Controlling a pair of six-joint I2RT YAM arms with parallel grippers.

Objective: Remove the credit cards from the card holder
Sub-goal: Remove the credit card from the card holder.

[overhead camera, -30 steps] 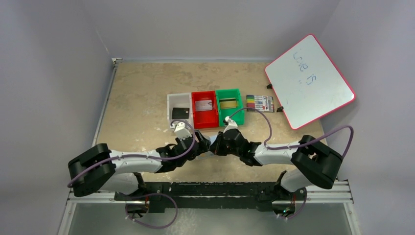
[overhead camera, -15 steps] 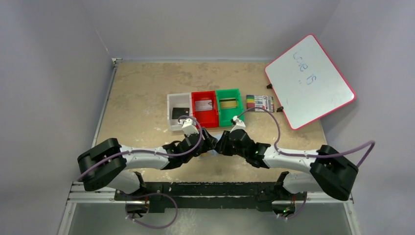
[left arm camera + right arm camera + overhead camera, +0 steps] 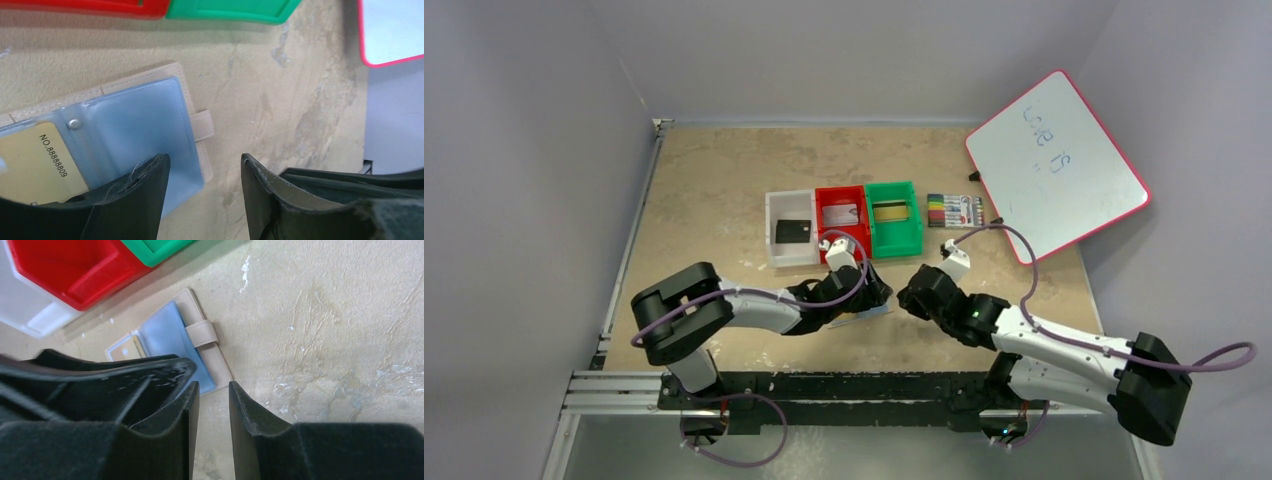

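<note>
My left gripper is in the way over the card holder's blue pocket [image 3: 137, 122]. It should move back before my right gripper takes the gold credit card's edge [image 3: 69, 156] by the card holder's fold.
The tan card holder [image 3: 125, 107] lies open on the table, its light-blue pockets up and its snap tab [image 3: 204, 125] pointing right. A gold credit card [image 3: 35, 160] sits in its left pocket. My left gripper [image 3: 205, 162] is open and straddles the holder's right edge, one finger over the blue pocket and the other over bare table. In the top view the holder [image 3: 867, 318] peeks out under the left gripper [image 3: 871, 297]. My right gripper [image 3: 214, 387] hovers just right of the holder [image 3: 172, 335], jaws slightly open with nothing between them.
Three bins stand behind the holder: a white bin [image 3: 774, 205] holding a black card [image 3: 793, 231], a red bin [image 3: 842, 243] holding a card [image 3: 840, 214], and a green bin [image 3: 894, 243] holding a card [image 3: 890, 210]. A marker pack [image 3: 955, 210] and a whiteboard [image 3: 1056, 165] are at the right.
My right gripper opened from shut and drew back to the right, off the holder. My left arm reached further right over the holder and its jaws narrowed somewhat.
</note>
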